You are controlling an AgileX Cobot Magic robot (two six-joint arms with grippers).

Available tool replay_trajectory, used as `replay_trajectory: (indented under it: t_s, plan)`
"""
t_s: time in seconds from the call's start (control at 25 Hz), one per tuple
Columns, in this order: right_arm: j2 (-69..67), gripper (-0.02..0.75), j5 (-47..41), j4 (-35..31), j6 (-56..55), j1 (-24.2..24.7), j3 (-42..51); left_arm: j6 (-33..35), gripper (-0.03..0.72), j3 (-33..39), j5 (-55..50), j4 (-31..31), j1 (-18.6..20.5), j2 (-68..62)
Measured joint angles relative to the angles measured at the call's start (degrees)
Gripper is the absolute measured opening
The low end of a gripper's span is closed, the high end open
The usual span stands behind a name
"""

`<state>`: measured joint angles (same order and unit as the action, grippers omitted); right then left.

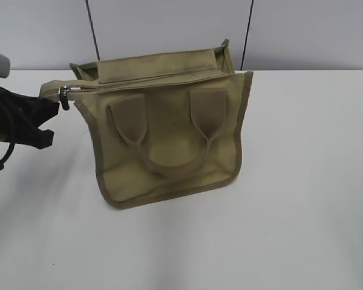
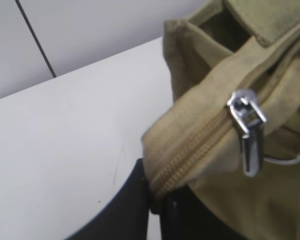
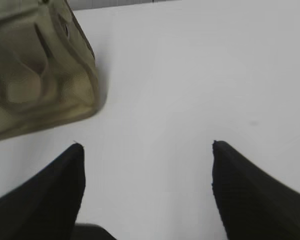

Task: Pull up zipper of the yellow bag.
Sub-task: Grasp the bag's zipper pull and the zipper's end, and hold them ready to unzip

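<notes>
The fabric tail is held next to the pull tab, so I expect the pull tab to slide over to the zipper's far end when I pull.
The yellow bag stands upright on the white table, handle facing me. Its zipper runs along the top edge, and the silver pull tab hangs at the left end. My left gripper is shut on the zipper's fabric end tail, just left of the pull tab. In the left wrist view the jaws pinch the zipper tail, with the pull tab dangling beyond. My right gripper is open and empty over bare table; a corner of the bag shows at its upper left. The right gripper is out of the exterior view.
The white table extends around the bag. A grey wall with dark vertical seams stands behind it.
</notes>
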<state>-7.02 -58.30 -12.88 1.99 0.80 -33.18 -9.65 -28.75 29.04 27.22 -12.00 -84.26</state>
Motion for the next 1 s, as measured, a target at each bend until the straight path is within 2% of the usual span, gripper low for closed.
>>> replay_trajectory:
  t_s: [0.12, 0.24, 0.44, 0.52, 0.6, 0.72, 0.88, 1.0]
  plan:
    - [-7.87, 0.577, 3.73, -2.40, 2.03, 0.06, -3.28, -1.58, 0.008, -1.27, -1.01, 1.03, 0.00, 0.00]
    - [-18.30, 0.568, 3.43, -5.27, 6.85, 0.06, -6.62, -1.94, 0.008, -1.48, -1.29, 1.37, 0.00, 0.00]
    - [-37.20, 0.505, 1.44, -9.42, 11.46, 0.06, -14.87, -2.12, 0.008, -1.48, -1.33, 1.46, 0.00, 0.00]
    - [-44.29, 0.500, 1.24, -10.20, 12.15, -1.24, -19.47, -2.12, 0.008, -1.48, -1.33, 1.51, 0.00, 0.00]
    - [-49.53, 0.498, 1.24, -9.94, 11.72, -5.12, -23.59, -2.12, 0.008, -1.48, -1.33, 1.51, 0.00, 0.00]
    - [-56.73, 0.496, 1.83, -6.29, 5.01, -15.93, -30.05, -2.12, 0.008, -1.48, -1.22, 2.00, 0.00, 0.00]
    - [-68.84, 0.494, 3.06, 2.49, -8.10, -30.79, -38.95, -2.14, 0.008, -1.48, -1.06, 2.67, 0.00, 0.00]
    - [-78.17, 0.493, 4.50, 4.93, -12.96, -38.54, -47.11, -2.30, 0.008, -1.48, -0.88, 2.84, 0.00, 0.00]
